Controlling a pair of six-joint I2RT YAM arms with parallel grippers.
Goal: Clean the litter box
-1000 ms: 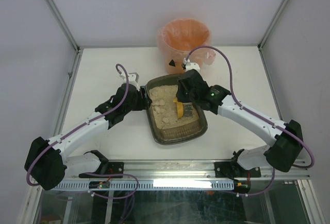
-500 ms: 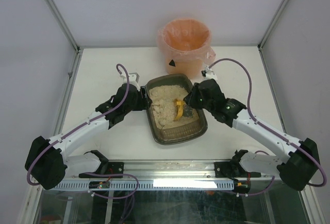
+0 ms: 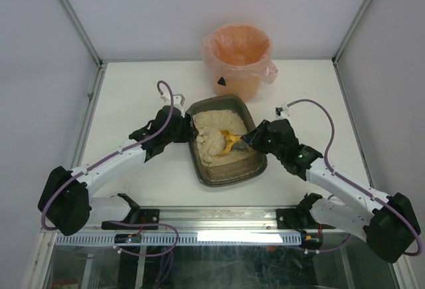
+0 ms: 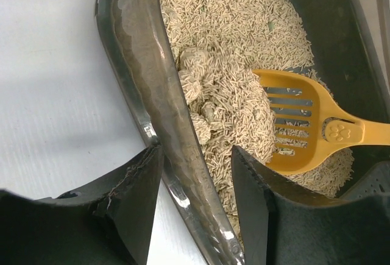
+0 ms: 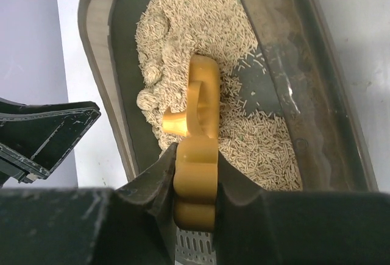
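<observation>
My right gripper should lower the scoop's handle [image 4: 373, 132] and lift the scoop's head level, because pale clumps [image 4: 194, 88] are against the litter box's side ahead of the slanting scoop.
The litter box [image 3: 229, 177], a dark grey-brown tray of beige litter, lies mid-table. My left gripper [image 3: 189, 131] straddles its left rim [image 4: 143, 64]. One finger is outside and one inside, and it is still closing, not yet shut on the rim [image 4: 195, 204]. My right gripper [image 3: 248, 141] is shut on the handle of the yellow slotted scoop [image 3: 229, 143]. The scoop head [image 4: 304, 125] rests in the litter, next to pale clumps [image 4: 195, 76]. In the right wrist view the scoop [image 5: 201, 94] points away from the gripper [image 5: 196, 180] over the box [image 5: 286, 94].
A round orange-pink bag-lined bucket [image 3: 238, 53] stands at the back of the table, just behind the box. Metal frame posts rise at the back corners. White table surface [image 3: 133, 96] lies on both sides of the box.
My right arm has drawn back from over the box toward the right and near side, taking the scoop with it. My left arm has shifted a little at the rim.
</observation>
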